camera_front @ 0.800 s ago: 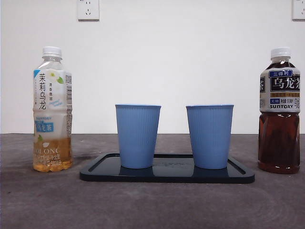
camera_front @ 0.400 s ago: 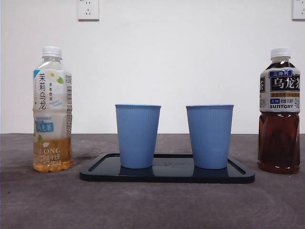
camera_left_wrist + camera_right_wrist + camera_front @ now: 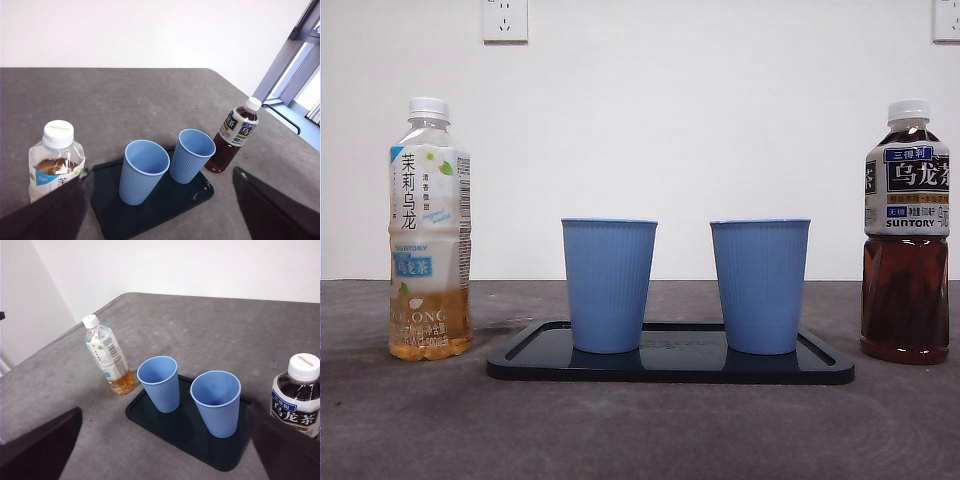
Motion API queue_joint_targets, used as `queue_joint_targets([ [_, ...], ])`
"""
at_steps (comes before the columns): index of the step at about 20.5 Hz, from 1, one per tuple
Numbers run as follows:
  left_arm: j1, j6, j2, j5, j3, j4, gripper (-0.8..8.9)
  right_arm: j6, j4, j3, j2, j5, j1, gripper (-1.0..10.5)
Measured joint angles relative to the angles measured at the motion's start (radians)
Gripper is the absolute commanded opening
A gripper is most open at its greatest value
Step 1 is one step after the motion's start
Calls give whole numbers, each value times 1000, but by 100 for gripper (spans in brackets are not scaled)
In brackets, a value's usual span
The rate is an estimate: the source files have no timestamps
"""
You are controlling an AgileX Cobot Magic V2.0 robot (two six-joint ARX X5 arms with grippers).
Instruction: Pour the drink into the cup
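I expect the tea (image 3: 905, 300) to stay sealed inside when I tilt the dark bottle toward the cup, because the white cap (image 3: 908, 111) covers the bottle's opening.
Two blue ribbed cups stand upright on a dark tray (image 3: 670, 372): the left cup (image 3: 609, 285) and the right cup (image 3: 760, 286). A pale jasmine tea bottle (image 3: 428, 232), capped and about a quarter full, stands left of the tray. A dark oolong tea bottle (image 3: 906, 234), capped and fuller, stands right of it. My left gripper (image 3: 160, 210) is open, high above the table near the pale bottle (image 3: 54, 161). My right gripper (image 3: 165, 445) is open, high above near the dark bottle (image 3: 297, 396). Neither gripper shows in the front view.
The grey table (image 3: 640, 430) reaches a white wall with two sockets (image 3: 505, 20). The table's far corner and a window frame (image 3: 295, 65) show in the left wrist view.
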Motion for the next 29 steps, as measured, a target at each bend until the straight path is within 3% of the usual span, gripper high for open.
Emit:
queue_joint_targets([
  [9, -11, 0, 0, 0, 0, 0, 468, 8, 0, 0, 0, 5, 0, 555],
  [21, -14, 6, 21, 0, 0, -18, 467, 65, 19, -16, 30, 230, 0, 554],
  [29, -14, 21, 39, 0, 0, -26, 467, 82, 134, -185, 30, 314, 0, 553],
])
